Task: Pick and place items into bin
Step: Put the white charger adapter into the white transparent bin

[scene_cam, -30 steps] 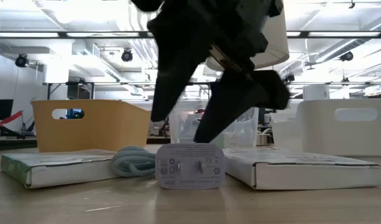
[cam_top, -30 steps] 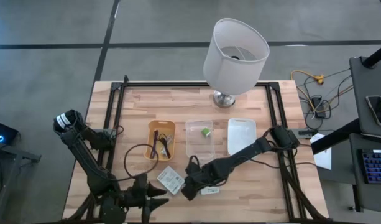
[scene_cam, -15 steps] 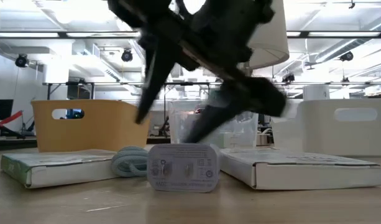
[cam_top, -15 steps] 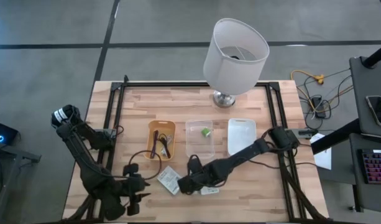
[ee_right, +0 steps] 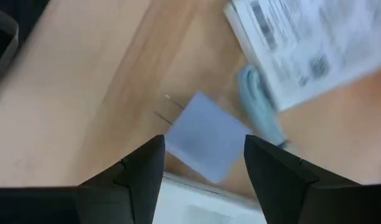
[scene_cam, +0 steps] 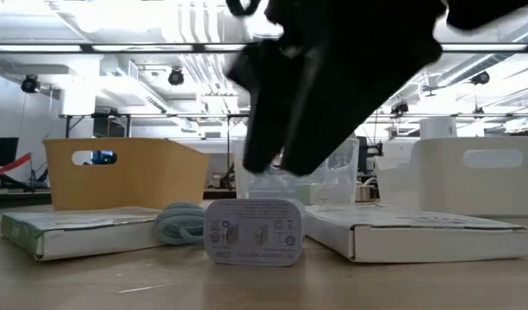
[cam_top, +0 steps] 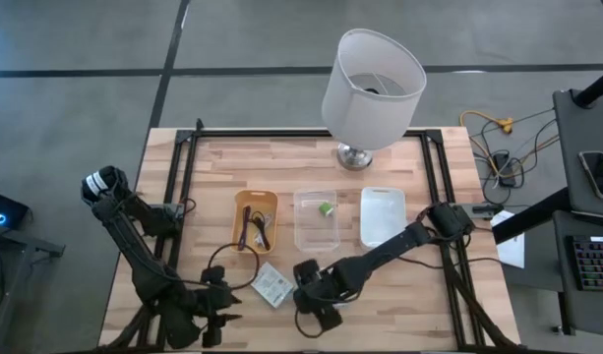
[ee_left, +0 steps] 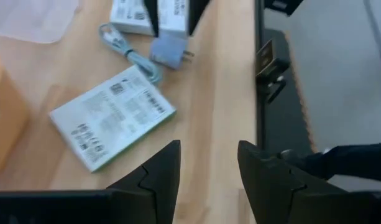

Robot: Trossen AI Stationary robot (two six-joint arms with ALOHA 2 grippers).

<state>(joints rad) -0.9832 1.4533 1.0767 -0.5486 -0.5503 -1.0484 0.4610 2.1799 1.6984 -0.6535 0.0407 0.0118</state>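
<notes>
The charger plug (ee_right: 207,138) lies at a slant across my right gripper's open fingers. Next, I turn that gripper in line with the charger plug's sides (ee_right: 225,114) before it closes.
A small white charger plug (scene_cam: 255,232) stands on the table near its near edge, its pale grey cable (scene_cam: 182,224) coiled beside it. One flat white printed packet (cam_top: 271,285) lies left of it, a second (scene_cam: 419,232) right of it. My right gripper (ee_right: 202,168) hovers open above the plug (ee_right: 206,137), fingers pointing down. My left gripper (ee_left: 209,168) waits open near the table's near left corner, facing the left packet (ee_left: 112,115). Dark cords (cam_top: 252,228) lie in the yellow bin; a green cube (cam_top: 326,208) lies in the clear bin.
Three bins stand in a row mid-table: yellow (cam_top: 240,211), clear (cam_top: 303,231), white (cam_top: 382,214). A big white lamp (cam_top: 372,84) stands at the far edge. Black frame rails (cam_top: 173,197) run along the table's sides. Bare wood lies right of the second packet.
My right gripper has turned, and still hangs over the plug. The plug has slid slightly left and turned a little. My left gripper has drawn back toward the table's left and turned.
</notes>
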